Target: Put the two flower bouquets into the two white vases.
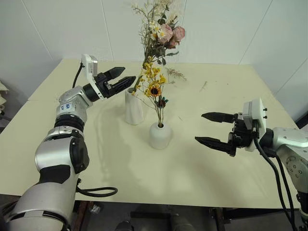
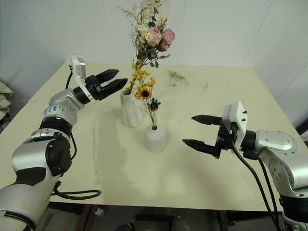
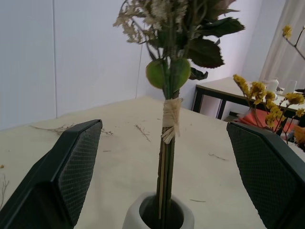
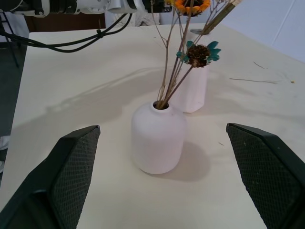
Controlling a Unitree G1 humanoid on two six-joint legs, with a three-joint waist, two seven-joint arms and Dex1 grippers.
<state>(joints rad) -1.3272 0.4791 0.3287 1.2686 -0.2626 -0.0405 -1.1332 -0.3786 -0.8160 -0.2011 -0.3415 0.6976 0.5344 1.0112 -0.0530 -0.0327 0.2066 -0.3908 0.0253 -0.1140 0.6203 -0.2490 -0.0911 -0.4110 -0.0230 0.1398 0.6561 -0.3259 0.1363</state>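
The pink rose bouquet sits shallow, with its twine wrap high above the tall vase's opening. My left gripper should take hold of the stems and push them deeper.
The pink rose bouquet stands upright with its stems in the tall white vase. My left gripper is open just above that vase's mouth; in the left wrist view the twine-wrapped stem rises between the two spread fingers, touching neither. The yellow bouquet with its small sunflower stands in the short round vase, to the right of and in front of the tall one. My right gripper is open and empty to the right of the round vase, pointing at it from a short distance.
The vases stand on a pale table. Loose thin twigs lie on it behind the vases, with another bit further right. A black cable loops at the table's front left edge.
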